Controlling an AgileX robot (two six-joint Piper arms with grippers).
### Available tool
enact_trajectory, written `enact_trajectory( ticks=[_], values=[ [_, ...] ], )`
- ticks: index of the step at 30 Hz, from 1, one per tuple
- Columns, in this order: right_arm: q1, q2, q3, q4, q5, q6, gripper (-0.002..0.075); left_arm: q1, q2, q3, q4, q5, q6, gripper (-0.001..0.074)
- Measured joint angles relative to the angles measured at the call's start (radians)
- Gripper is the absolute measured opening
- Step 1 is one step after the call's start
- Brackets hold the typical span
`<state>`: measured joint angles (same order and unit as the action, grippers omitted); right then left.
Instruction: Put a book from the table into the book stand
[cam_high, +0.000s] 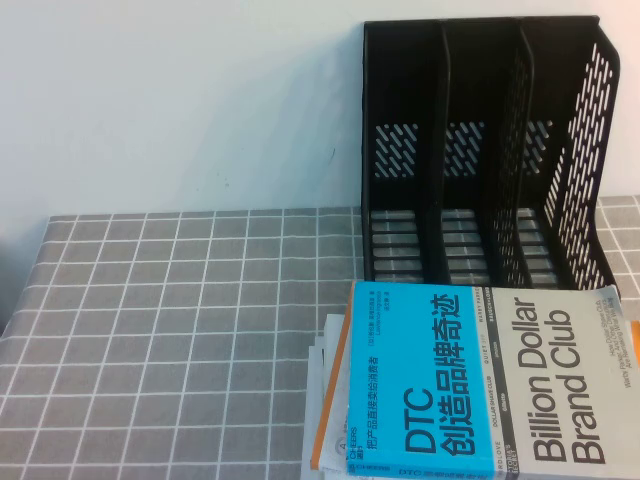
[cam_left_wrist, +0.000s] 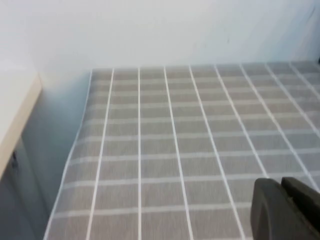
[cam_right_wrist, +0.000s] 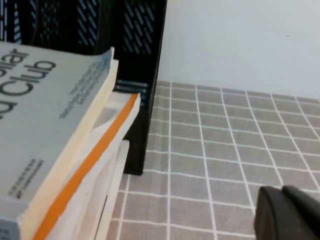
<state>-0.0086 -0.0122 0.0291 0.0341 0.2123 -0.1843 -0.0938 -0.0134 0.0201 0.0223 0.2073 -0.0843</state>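
Observation:
The book's cyan edge (cam_high: 351, 385) is inside the pile's edge, so the robot's right gripper should push the pale grey end (cam_high: 626, 385) until the cyan edge sticks out for the left gripper.
The book (cam_high: 490, 385), half cyan and half pale grey with "DTC" and "Billion Dollar Brand Club", lies flat on top of a pile at the table's front right. It also shows in the right wrist view (cam_right_wrist: 45, 110). The black book stand (cam_high: 480, 140) stands upright just behind it with three empty slots, and shows in the right wrist view (cam_right_wrist: 137, 60). My left gripper (cam_left_wrist: 281, 185) is shut and empty above bare grid cloth, far left of the book. My right gripper (cam_right_wrist: 284, 192) is shut and empty over the cloth, beside the pile. Neither gripper shows in the high view.
Under the book lies another book with an orange edge (cam_right_wrist: 85, 180), on more books with white covers (cam_high: 322, 370). The grey grid cloth (cam_high: 180, 320) covers the table. A white wall stands behind. The cloth's left edge (cam_left_wrist: 75, 150) drops off beside a pale wooden surface (cam_left_wrist: 15, 110).

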Motion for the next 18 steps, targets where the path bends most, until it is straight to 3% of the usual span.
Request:
enact_trajectory(
  ticks=[8,13,18],
  values=[
    [0.000,0.000,0.000,0.002,-0.189,0.002,-0.0003,0.000,0.000,0.002,0.008,-0.222,-0.010,-0.0003],
    [0.000,0.000,0.000,0.078,-0.294,0.121,-0.0003,0.000,0.000,0.002,0.008,-0.396,-0.035,-0.0003],
    [0.000,0.000,0.000,0.111,-0.348,0.097,-0.0003,0.000,0.000,0.002,-0.002,-0.460,-0.043,-0.0003]
  ],
)
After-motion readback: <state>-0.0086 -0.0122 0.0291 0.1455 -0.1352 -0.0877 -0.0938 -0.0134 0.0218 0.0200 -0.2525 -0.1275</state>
